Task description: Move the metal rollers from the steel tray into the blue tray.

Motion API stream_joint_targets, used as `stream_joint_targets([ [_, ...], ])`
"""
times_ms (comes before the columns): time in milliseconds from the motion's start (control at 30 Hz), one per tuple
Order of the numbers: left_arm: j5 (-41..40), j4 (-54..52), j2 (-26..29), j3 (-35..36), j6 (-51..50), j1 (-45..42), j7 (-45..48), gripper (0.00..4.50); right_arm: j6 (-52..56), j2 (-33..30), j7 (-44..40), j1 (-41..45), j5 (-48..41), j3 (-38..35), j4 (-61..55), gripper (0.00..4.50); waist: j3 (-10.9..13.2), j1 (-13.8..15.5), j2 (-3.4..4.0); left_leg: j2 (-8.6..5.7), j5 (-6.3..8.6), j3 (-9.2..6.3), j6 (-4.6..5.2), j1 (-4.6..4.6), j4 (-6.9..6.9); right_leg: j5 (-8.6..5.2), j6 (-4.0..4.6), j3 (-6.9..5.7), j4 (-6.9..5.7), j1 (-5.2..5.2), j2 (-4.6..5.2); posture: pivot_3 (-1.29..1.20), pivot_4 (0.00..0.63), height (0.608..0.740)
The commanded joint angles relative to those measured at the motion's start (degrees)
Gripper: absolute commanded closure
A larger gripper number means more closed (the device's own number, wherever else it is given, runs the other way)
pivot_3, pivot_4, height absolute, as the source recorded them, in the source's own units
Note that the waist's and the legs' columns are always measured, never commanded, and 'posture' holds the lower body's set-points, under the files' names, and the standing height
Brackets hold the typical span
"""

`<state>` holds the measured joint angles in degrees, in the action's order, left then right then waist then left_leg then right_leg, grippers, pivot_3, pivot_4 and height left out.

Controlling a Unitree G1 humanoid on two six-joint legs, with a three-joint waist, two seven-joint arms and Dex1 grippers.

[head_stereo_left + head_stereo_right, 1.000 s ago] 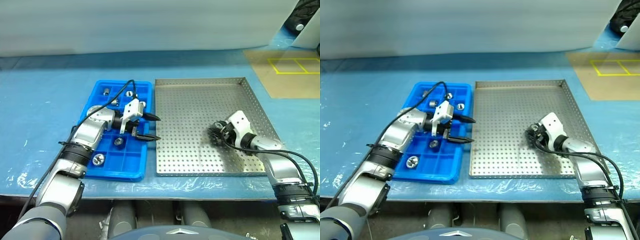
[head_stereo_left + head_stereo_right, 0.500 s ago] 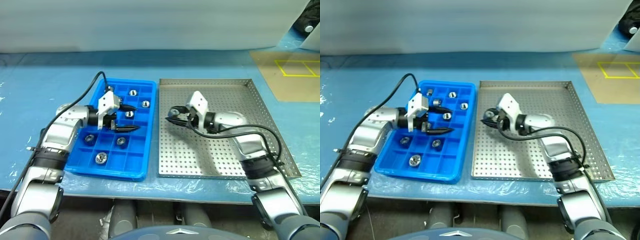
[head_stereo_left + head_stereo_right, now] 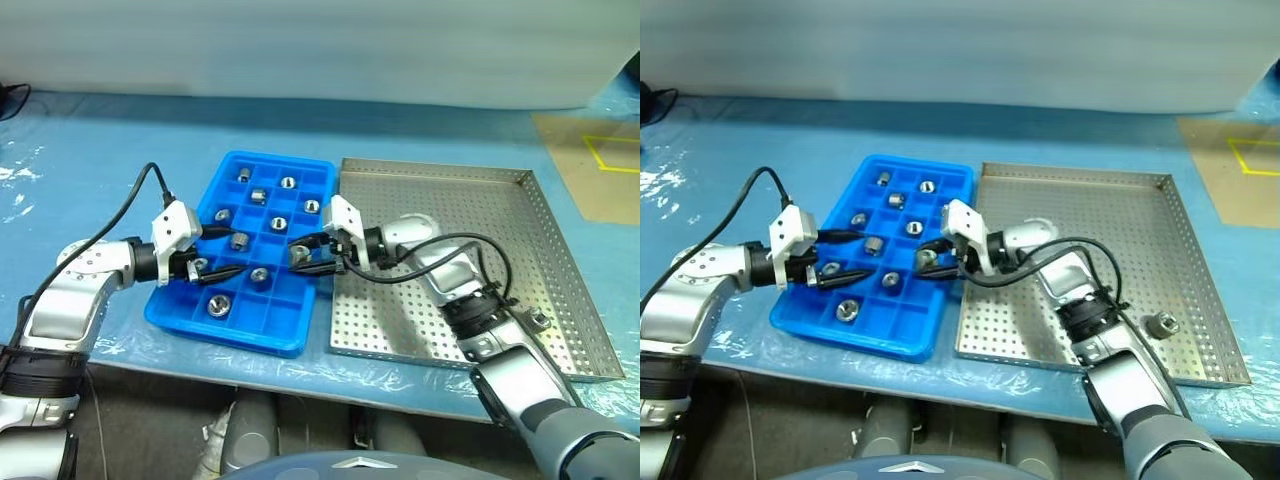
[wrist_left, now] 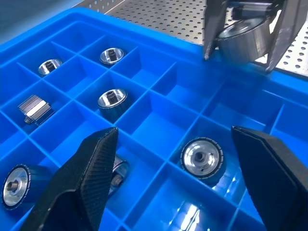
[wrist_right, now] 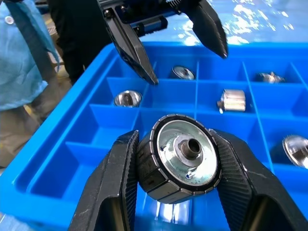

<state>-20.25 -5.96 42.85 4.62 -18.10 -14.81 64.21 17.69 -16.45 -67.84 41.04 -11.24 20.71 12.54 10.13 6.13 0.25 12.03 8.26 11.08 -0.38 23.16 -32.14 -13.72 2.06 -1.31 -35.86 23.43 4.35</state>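
Note:
I should keep lowering the held roller (image 5: 178, 156) with my right gripper until it sits inside, then let go, as it hangs just above an empty compartment (image 4: 185, 89) by the blue tray's edge.
The blue tray (image 3: 262, 337) lies left of the steel tray (image 3: 470, 230) and holds several metal rollers (image 3: 218, 305) in its compartments. My right gripper (image 3: 303, 260) is shut on one roller (image 5: 185, 161), a ribbed silver disc with a dark centre hole. It holds that roller just above the blue tray's right-hand compartments, pointing left. My left gripper (image 3: 233, 250) stands open over the tray's left side with nothing between its fingers, facing the right gripper. One more roller (image 3: 1161, 323) lies on the steel tray near its front right corner.
Both trays rest on a blue-covered table whose front edge (image 3: 300, 385) runs just below them. A brown board with yellow tape (image 3: 600, 160) lies at the back right. A black cable (image 3: 125, 215) loops over my left arm.
The view has shifted. My right gripper carried the roller left from the steel tray to the blue tray's right side. My left gripper drew back left across the blue tray, still open.

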Motion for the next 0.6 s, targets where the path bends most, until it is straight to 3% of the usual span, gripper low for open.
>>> stream_joint_targets([
  [33, -1.4, -4.31, 1.07, 1.93, -0.98, 1.6, -1.47, 0.54, -6.7, 2.35, 2.35, 3.75, 2.41, -0.77, 7.53, 2.67, 0.0, 0.04, -0.01, 0.0, -0.01, -0.01, -0.02, -0.02, 0.01, 0.0, 0.0, 0.0, 0.0, 0.0, 0.0, 0.21, 0.15, 0.74],
  [133, -1.8, -5.88, 1.07, 1.88, -1.75, 2.48, -2.29, 0.54, -12.44, 2.9, 3.88, 6.2, 5.22, -0.96, 14.59, 2.67, 0.0, 0.13, -0.01, -0.02, -0.03, -0.03, -0.05, 0.05, 0.05, 0.0, 0.0, -0.02, 0.01, 0.05, 0.0, 0.21, 0.15, 0.74],
  [467, -1.96, -4.75, 0.43, 0.41, -1.78, 0.54, -2.78, 0.54, -14.51, 1.49, 1.43, 4.5, 5.28, -1.17, 13.92, 2.67, 0.0, 0.86, -0.01, -0.08, -0.03, -0.04, -0.04, 0.13, 0.04, 0.0, 0.0, -0.05, 0.05, 0.13, -0.08, 0.18, 0.15, 0.74],
  [500, -1.88, -4.34, 0.32, 0.12, -1.69, 0.07, -2.66, 0.54, -14.33, 1.35, 1.45, 4.29, 5.18, -1.32, 13.44, 1.94, 0.0, 0.89, -0.01, -0.08, -0.03, -0.03, -0.05, 0.13, 0.04, 0.0, 0.0, -0.04, 0.04, 0.13, -0.07, 0.17, 0.15, 0.74],
  [600, -1.71, -3.45, 0.07, -0.6, -1.43, -0.89, -2.25, 0.54, -12.11, 1.35, 2.1, 4.14, 4.96, -1.63, 12.58, 0.99, 0.0, 0.84, -0.01, -0.08, -0.04, -0.04, -0.05, 0.1, 0.01, 0.0, 0.0, -0.02, -0.01, 0.11, -0.06, 0.16, 0.15, 0.74],
])
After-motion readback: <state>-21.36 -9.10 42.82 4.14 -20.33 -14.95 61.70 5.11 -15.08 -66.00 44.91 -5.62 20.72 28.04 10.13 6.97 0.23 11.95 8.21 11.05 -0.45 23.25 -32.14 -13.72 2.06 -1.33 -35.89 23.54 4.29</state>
